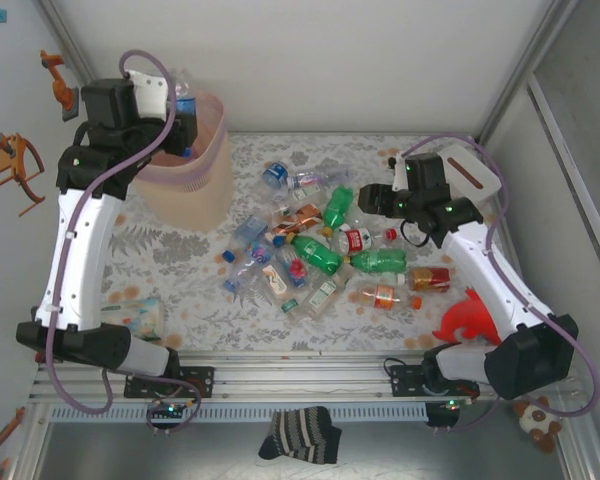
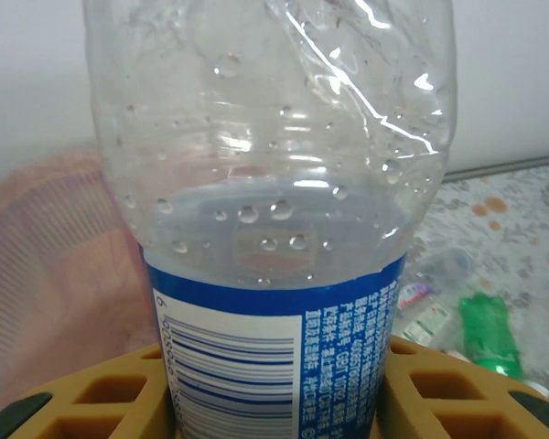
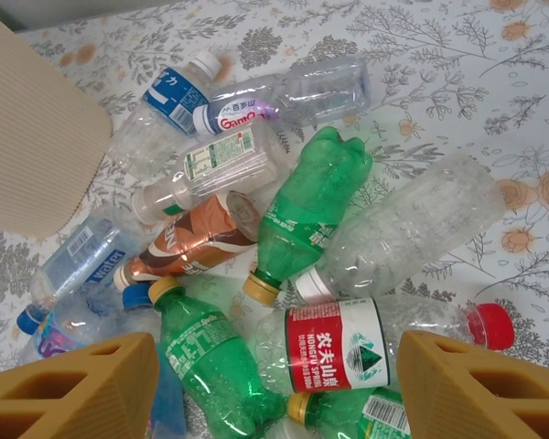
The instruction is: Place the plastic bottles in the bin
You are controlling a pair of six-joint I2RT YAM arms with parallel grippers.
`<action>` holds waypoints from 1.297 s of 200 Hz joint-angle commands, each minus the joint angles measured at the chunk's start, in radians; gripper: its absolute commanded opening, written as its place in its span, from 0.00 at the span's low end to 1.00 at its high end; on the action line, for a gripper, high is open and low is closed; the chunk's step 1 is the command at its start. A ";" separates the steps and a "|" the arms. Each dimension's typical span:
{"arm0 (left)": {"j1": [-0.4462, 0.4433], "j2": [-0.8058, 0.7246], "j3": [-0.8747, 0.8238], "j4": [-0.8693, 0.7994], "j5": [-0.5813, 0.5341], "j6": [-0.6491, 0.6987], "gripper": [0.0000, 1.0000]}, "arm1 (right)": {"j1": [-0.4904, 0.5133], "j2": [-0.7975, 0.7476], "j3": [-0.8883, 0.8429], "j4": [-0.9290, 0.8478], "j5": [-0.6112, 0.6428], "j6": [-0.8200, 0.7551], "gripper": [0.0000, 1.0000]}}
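Observation:
The blue-labelled bottle (image 1: 184,97) is above the bin's rim, so my left gripper should keep moving over the bin's opening (image 1: 207,120) and going down until the bottle is inside.
My left gripper (image 1: 183,128) is raised over the rim of the pale pink bin (image 1: 195,175) at the back left. It is shut on a clear bottle with a blue label (image 1: 185,100). In the left wrist view that bottle (image 2: 274,174) stands upright between the yellow fingers (image 2: 101,398), with the bin (image 2: 55,274) behind it on the left. Several crushed bottles (image 1: 315,250) lie in a pile mid-table. My right gripper (image 1: 375,200) hovers open over the pile's right side; a red-labelled clear bottle (image 3: 334,346) and a green bottle (image 3: 210,366) lie below its gap (image 3: 274,393).
A red dolphin-shaped toy (image 1: 470,318) lies at the right front. A patterned plastic packet (image 1: 145,318) lies beside the left arm's base. A striped sock (image 1: 300,435) lies in front of the front rail. White walls close in the table at the back and both sides.

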 commanded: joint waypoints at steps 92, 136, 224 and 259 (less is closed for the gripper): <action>0.085 0.268 0.169 0.050 -0.100 0.304 0.29 | 0.025 -0.114 -0.043 -0.033 0.085 0.026 0.69; 0.108 0.351 0.184 0.026 -0.132 0.359 0.29 | 0.029 -0.100 -0.030 -0.033 0.076 0.025 0.69; 0.165 0.449 0.076 0.043 -0.185 0.381 0.29 | 0.038 -0.077 -0.020 -0.048 0.067 0.018 0.69; 0.191 0.476 -0.011 0.057 -0.171 0.363 0.29 | 0.038 -0.055 -0.021 -0.041 0.047 0.018 0.69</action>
